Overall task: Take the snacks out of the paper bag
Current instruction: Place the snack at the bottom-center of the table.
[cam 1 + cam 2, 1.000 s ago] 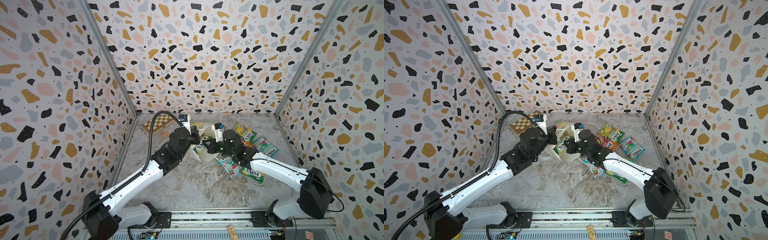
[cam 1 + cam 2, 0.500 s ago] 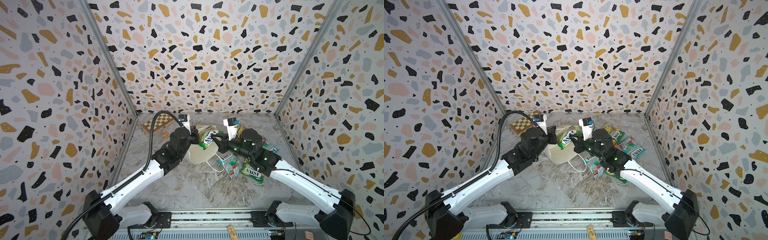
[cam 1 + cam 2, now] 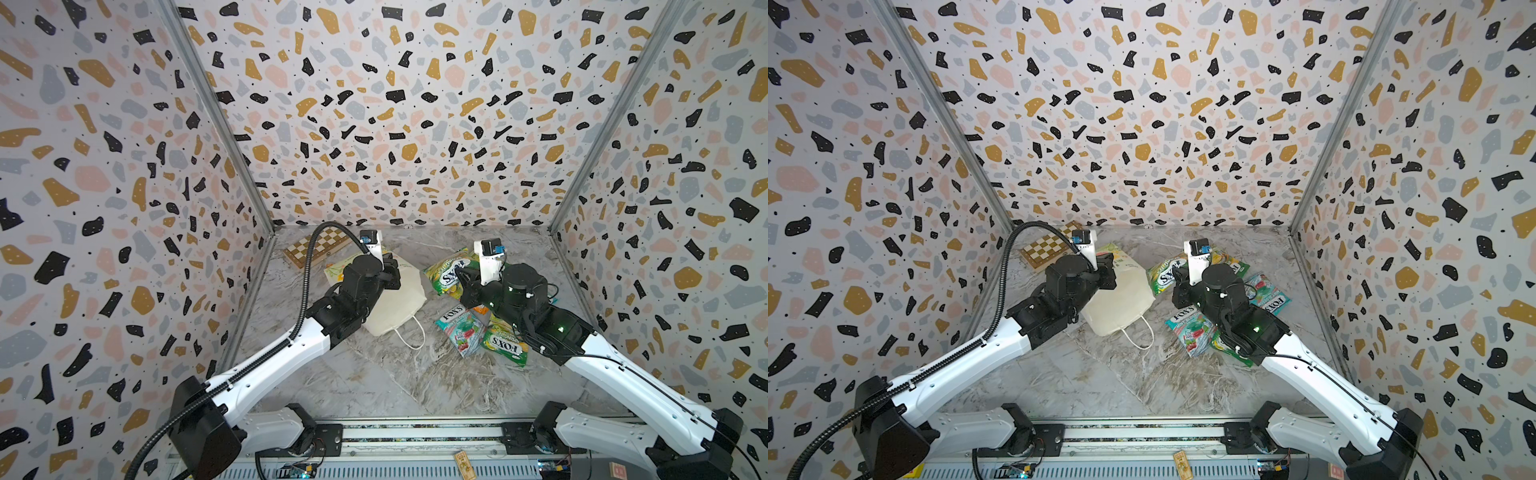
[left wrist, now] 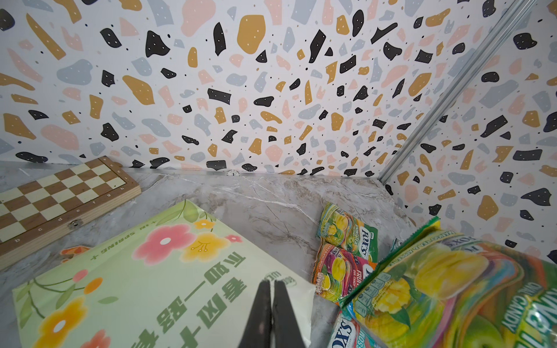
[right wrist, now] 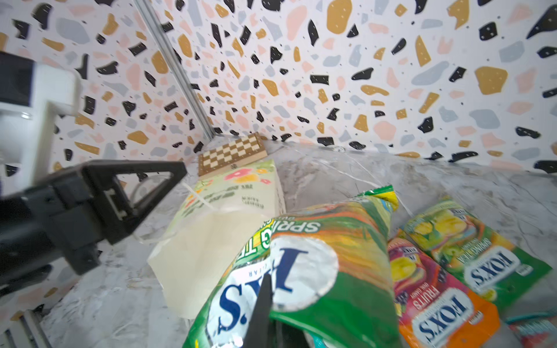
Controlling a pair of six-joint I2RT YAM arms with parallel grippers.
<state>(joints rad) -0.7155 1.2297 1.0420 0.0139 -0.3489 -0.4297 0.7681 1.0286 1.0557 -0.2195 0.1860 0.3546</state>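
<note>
The green-yellow snack (image 3: 445, 274) is clear of the bag's opening, so my right gripper should continue to move to the open marble (image 3: 432, 368) in front of the cord handle and let go there.
The cream paper bag (image 3: 395, 307) lies on its side left of centre, flower print up (image 4: 144, 286), mouth towards the right arm (image 5: 208, 241). My left gripper (image 3: 392, 272) (image 4: 272, 284) is shut at the bag's upper rim, apparently holding one of its cord handles. My right gripper (image 3: 460, 279) (image 5: 268, 301) is shut on a green-yellow FOX'S snack (image 3: 449, 276) (image 5: 331, 241), held just right of the bag and off the table. More snacks lie under and beyond that arm: teal (image 3: 459, 330), green (image 3: 505, 345), orange-red (image 5: 437, 298), another green (image 5: 479, 256). The bag's plain cream inside is visible through its open mouth.
A wooden chessboard box (image 3: 318, 247) (image 4: 57, 199) sits at the back left by the wall. A small orange scrap (image 4: 73, 250) lies between it and the bag. One cord handle (image 3: 409, 336) trails on the marble floor. Terrazzo walls close three sides.
My right gripper has drawn the green-yellow snack out of the bag's mouth and carried it right. The bag has sagged down onto its side. The left arm has barely moved.
</note>
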